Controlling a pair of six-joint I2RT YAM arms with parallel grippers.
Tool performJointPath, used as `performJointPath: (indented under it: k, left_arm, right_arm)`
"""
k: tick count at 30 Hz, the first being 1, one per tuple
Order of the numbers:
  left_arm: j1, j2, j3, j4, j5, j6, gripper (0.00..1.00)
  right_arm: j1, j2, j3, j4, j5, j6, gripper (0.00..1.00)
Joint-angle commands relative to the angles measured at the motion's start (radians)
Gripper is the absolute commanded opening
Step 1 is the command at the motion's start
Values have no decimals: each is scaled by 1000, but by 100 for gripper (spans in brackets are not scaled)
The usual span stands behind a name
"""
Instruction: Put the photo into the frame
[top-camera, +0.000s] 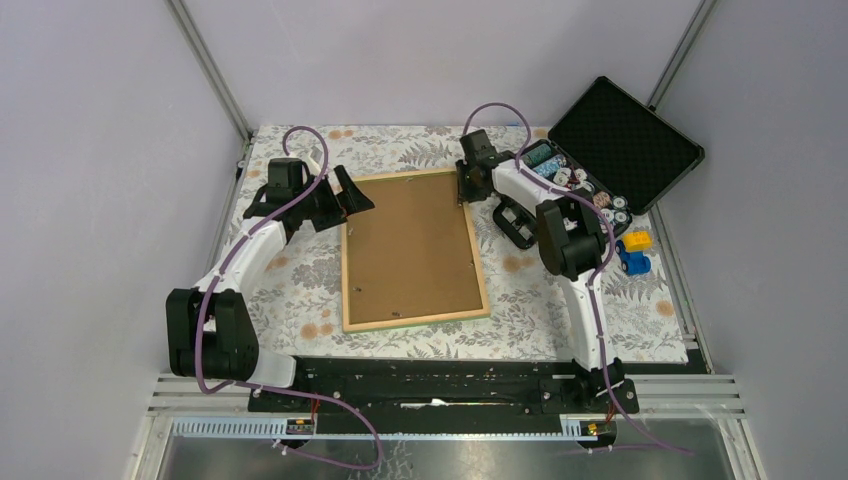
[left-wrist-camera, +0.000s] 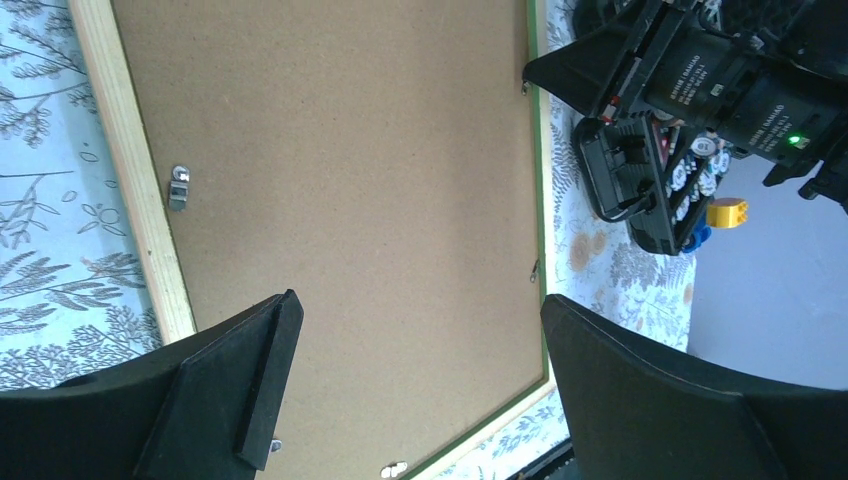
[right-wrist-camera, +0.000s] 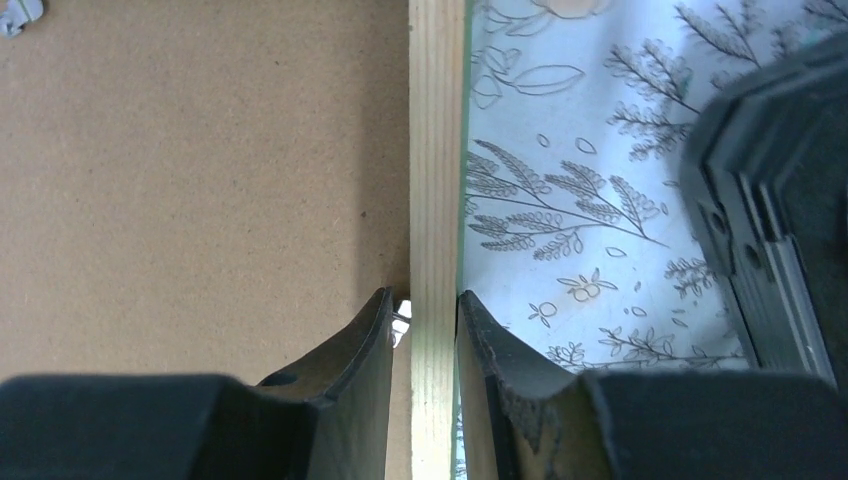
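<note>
The robot should turn the frame to bring that rail to its right gripper, because the metal tab at the frame's near rail lies along the rail.
The frame lies face down on the flowered cloth, its brown backing panel filling it. The photo is hidden. My right gripper is at the frame's far right corner. In the right wrist view it straddles the light wood rail, shut on it, with a small metal tab between the inner finger and the rail. My left gripper hovers at the frame's far left corner. Its jaws stand wide open above the backing panel and hold nothing.
A black hinged case stands open at the back right with chips in its tray. A yellow block and a blue block lie beside it. Metal tabs sit on the frame's backing panel.
</note>
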Motion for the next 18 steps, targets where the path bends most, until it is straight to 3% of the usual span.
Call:
performJointPath:
  k: [1,5,8,11,15,18]
  left_arm:
    - [-4,-16,16,21,-68,41,99]
    - [-4,5,23,2,-102,57,99]
    - [-4,11,30,-3,-99,63,99]
    - [-4,4,33,-4,-91,67,99]
    - [-4,-13,31,1,-67,62,99]
    - [-4,-29,24,19,-30,54,99]
  right_arm:
    - [14,27,63,-3,-173,-175,2]
    - [14,66,160,-60,-190,-257,12]
    - [5,94,266,-145,-173,-237,51]
    - [2,74,313,-200,-161,-179,71]
    - [4,0,327,-242,-141,-93,82]
    - [11,-98,217,-238,-158,-35,89]
